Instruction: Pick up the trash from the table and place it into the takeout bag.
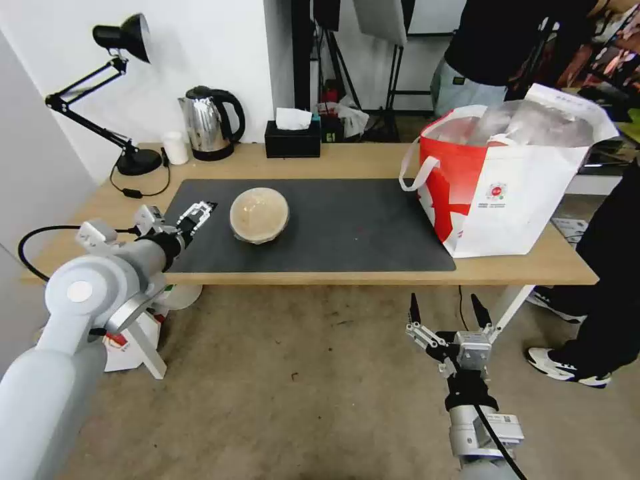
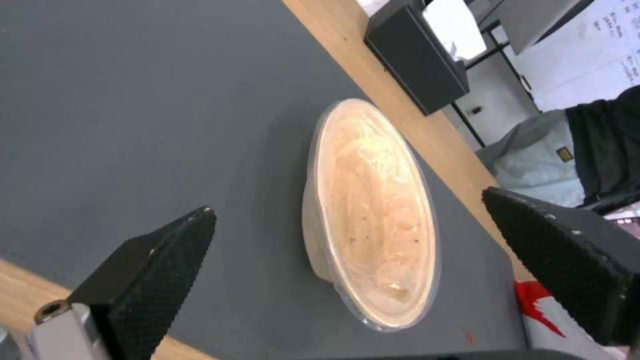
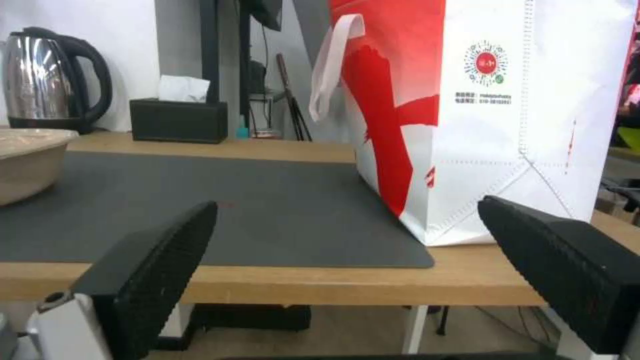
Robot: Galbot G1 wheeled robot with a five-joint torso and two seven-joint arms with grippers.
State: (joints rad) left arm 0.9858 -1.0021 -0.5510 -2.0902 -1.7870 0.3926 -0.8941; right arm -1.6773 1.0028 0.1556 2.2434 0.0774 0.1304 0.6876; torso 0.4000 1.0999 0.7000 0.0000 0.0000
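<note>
The clear lid's edge fits closely around the whole of the bowl's rim. The beige paper bowl (image 1: pixel 259 217) will bring its lid along when I lift it by the bowl's rim.
A beige paper bowl (image 1: pixel 259 215) with a clear lid rests on the dark grey mat (image 1: pixel 347 227) of the table (image 1: pixel 360 162); it is the trash in view. My left gripper (image 1: pixel 199 215) hovers open just left of it, over the mat's left edge. The left wrist view has the bowl (image 2: pixel 370 215) ahead of and between the two spread fingers (image 2: pixel 157 265). The takeout bag (image 1: pixel 507 193), white with a red side panel, stands open at the table's right end. My right gripper (image 1: pixel 445 311) waits open in front of the table's front edge, facing the bag (image 3: pixel 493 110).
At the back of the table stand a black desk lamp (image 1: pixel 123 100), a small white cup (image 1: pixel 175 147), a steel kettle (image 1: pixel 210 122) and a black tissue box (image 1: pixel 292 137). A person stands behind the bag, another at the right edge.
</note>
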